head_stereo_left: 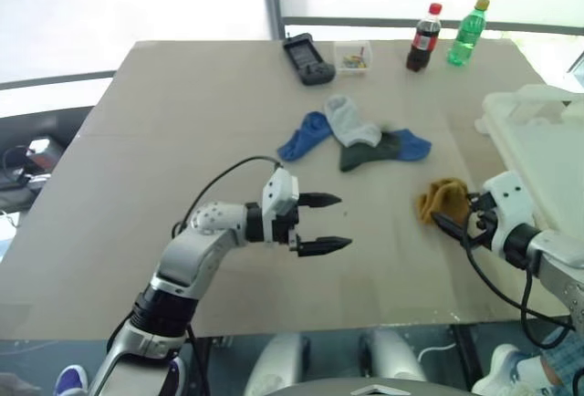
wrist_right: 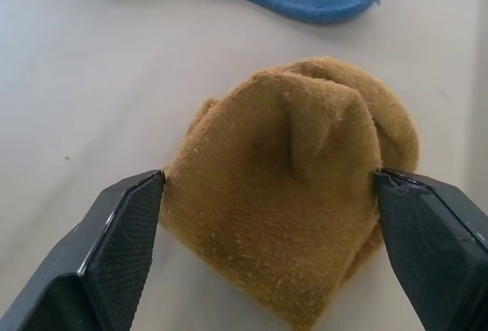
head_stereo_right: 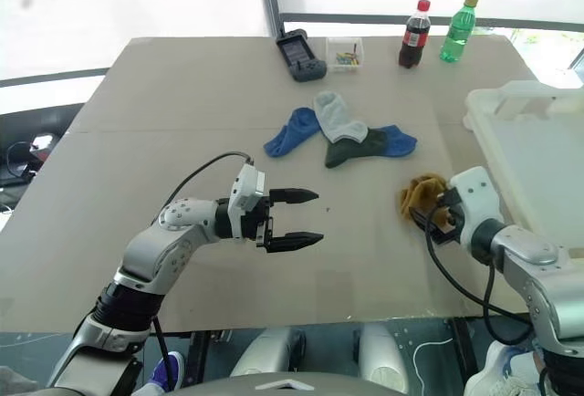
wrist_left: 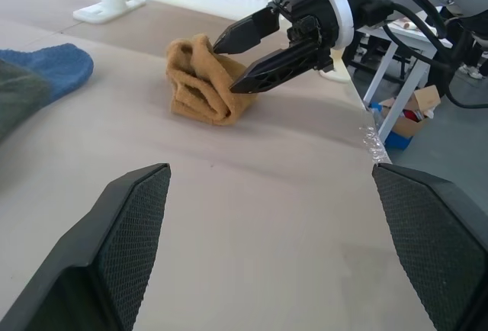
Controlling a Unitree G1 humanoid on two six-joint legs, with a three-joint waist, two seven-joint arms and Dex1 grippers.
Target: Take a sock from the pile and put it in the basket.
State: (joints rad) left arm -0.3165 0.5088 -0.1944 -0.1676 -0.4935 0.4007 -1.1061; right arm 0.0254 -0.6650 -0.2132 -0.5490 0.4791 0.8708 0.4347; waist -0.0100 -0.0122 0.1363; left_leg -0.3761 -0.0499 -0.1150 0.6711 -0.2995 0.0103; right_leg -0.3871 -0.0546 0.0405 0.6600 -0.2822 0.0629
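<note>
The white basket (head_stereo_left: 546, 145) is far away from my left gripper, beyond the mustard sock (head_stereo_left: 443, 200), so next my right gripper pinches the mustard sock and brings it into the basket.
The pile (head_stereo_left: 358, 140) of blue, pale grey and dark green socks lies at the table's middle back. A mustard sock (head_stereo_left: 443, 200) sits crumpled apart from it, nearer the white basket (head_stereo_left: 534, 140) at the right edge. My right gripper (head_stereo_left: 453, 213) is open, low on the table, with one finger on each side of the mustard sock (wrist_right: 290, 186), close against its edges. The left wrist view shows those fingers (wrist_left: 259, 72) spread at the sock's side. My left gripper (head_stereo_left: 344, 222) hovers open and empty over bare table, left of the mustard sock, pointing toward it.
At the back stand a black handset (head_stereo_left: 307, 58), a small clear box (head_stereo_left: 352, 56), a cola bottle (head_stereo_left: 423, 38) and a green bottle (head_stereo_left: 465, 33). The table's front edge runs just below both arms. A cardboard box (wrist_left: 415, 121) sits on the floor beyond the table's corner.
</note>
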